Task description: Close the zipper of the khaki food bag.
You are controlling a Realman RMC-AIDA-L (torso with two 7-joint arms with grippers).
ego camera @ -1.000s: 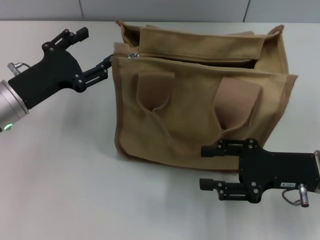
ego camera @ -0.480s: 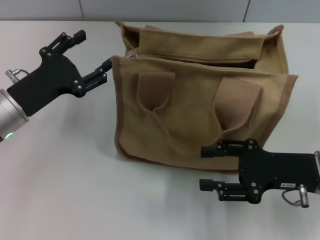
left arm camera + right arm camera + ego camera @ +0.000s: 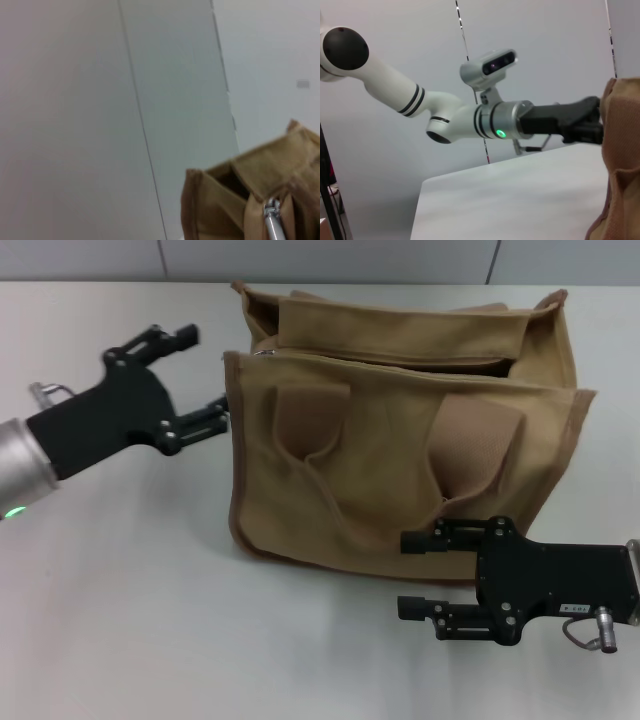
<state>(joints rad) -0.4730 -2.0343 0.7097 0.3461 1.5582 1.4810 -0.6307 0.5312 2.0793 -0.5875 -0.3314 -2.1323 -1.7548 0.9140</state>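
Observation:
The lower finger of my left gripper points at the bag's side below the zipper's pull. My left gripper should therefore go up and pull the zipper's end out over the bag's rim.
The khaki food bag stands mid-table, its two handle straps hanging down the near side. Its mouth gapes open along the zipper. The small silver pull sits at the bag's left end. My left gripper is open just left of that end, with its lower finger close to the bag's side, below the pull. The left wrist view shows the pull close up at the bag's corner. My right gripper hovers open above the table by the bag's near right bottom edge, holding nothing.
The bag stands on a white table, with a grey wall behind it. In the right wrist view my left arm reaches across toward the bag's edge.
My left gripper has come down and slightly right along the bag's left end, staying open. The right gripper and the bag have not moved.

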